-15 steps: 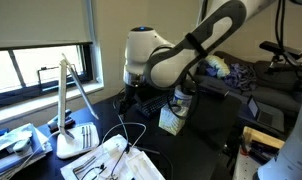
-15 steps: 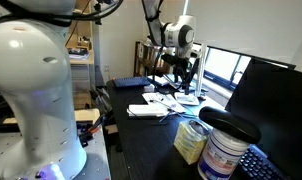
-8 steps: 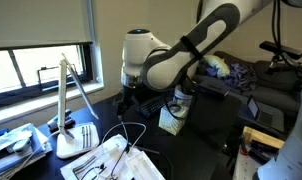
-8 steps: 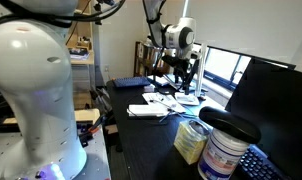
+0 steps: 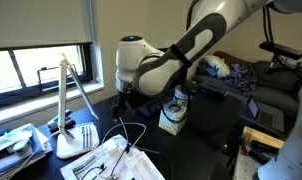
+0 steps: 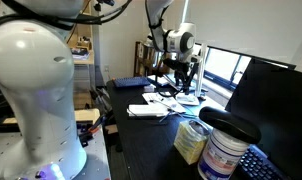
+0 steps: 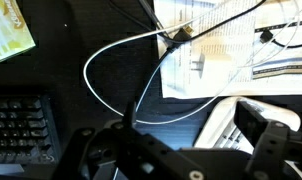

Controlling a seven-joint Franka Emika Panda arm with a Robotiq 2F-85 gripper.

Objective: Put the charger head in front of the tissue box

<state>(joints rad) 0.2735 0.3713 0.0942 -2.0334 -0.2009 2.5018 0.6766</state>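
Observation:
The white charger head is on the papers, away from the black cable, so my open gripper should keep moving down toward it until the fingers are on both sides of the charger head.
My gripper hangs open and empty over the dark desk, its jaws wide apart at the bottom of the wrist view. It also shows in both exterior views. A thin white cable loops on the desk below it and runs up to the papers; the loop shows in an exterior view. I cannot pick out the charger head on it. The tissue box stands just right of the gripper, also seen in an exterior view.
A white desk lamp stands at the left by the window. A black keyboard lies at the lower left and a flat white object under the jaws. A white tub with a black lid stands by the tissue box. A monitor stands nearby.
The arm's wrist has shifted a little left and down toward the cable loop. The gripper stays open and nothing on the desk has moved.

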